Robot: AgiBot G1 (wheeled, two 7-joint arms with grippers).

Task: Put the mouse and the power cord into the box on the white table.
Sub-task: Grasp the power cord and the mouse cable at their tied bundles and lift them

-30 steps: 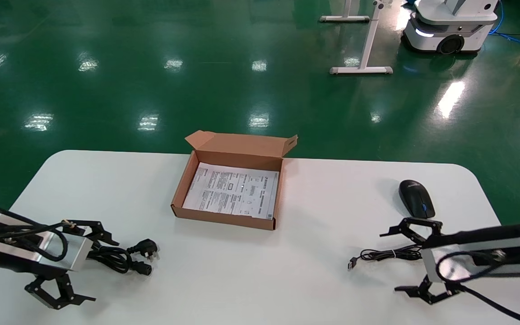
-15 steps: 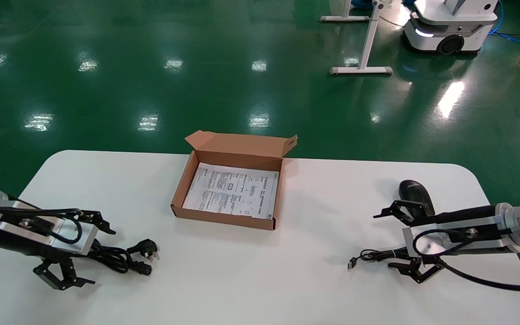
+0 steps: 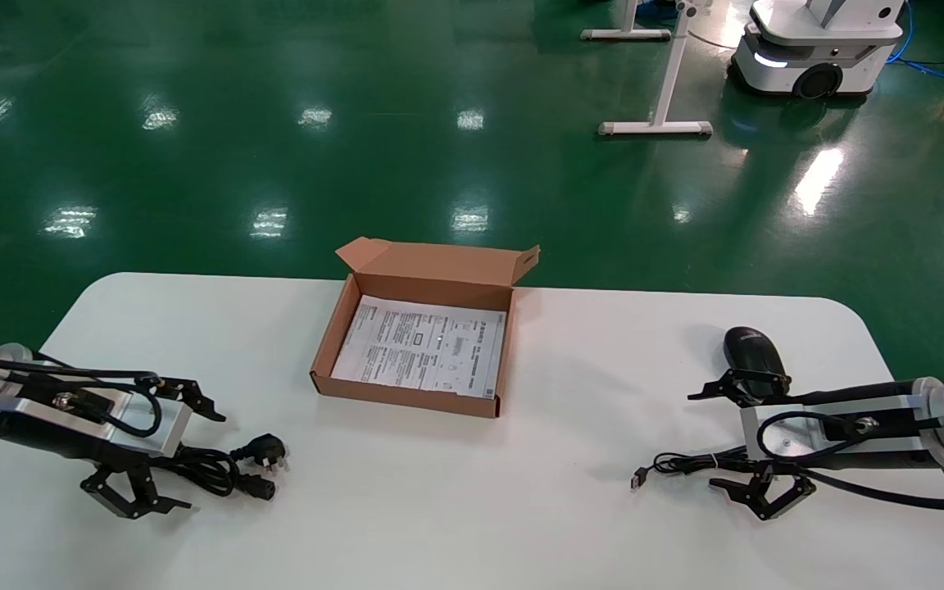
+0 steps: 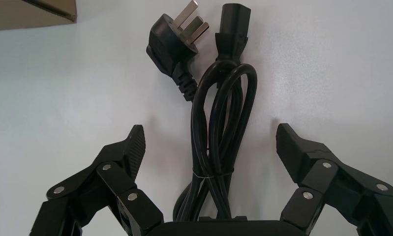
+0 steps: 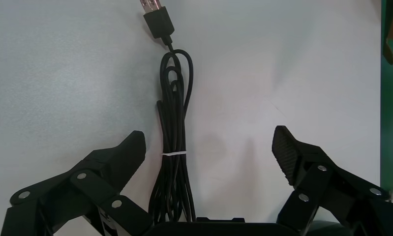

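My gripper will lift the power cord (image 3: 211, 472) as one bundle, with its plug staying close to the loops, because a thin tie (image 4: 213, 175) holds the coils tight.
The brown box (image 3: 406, 398) lies open at the middle back of the white table (image 3: 562, 508), lined with a printed sheet. The bundled power cord (image 3: 222, 474) lies at front left, plug (image 3: 264, 451) pointing right. My left gripper (image 3: 203, 460) is open and straddles it; in the left wrist view the cord (image 4: 219, 113) runs between the spread fingers of this gripper (image 4: 209, 133), untouched. The black mouse (image 3: 756, 360) sits at right. Its thin cable bundle (image 3: 689, 463) lies in front of it. My right gripper (image 3: 703, 441) is open over that cable (image 5: 173, 128), which lies near one finger.
A corner of the box (image 4: 32, 12) shows in the left wrist view. The cable's USB plug (image 5: 157, 19) points away from the right gripper (image 5: 209, 135). Beyond the table is green floor with a white stand (image 3: 657, 127) and another robot base (image 3: 816, 49) far back right.
Both arms have come lower and further in. The left gripper has slid right to straddle the power cord. The right gripper has moved over the mouse's cable bundle. Nothing is held.
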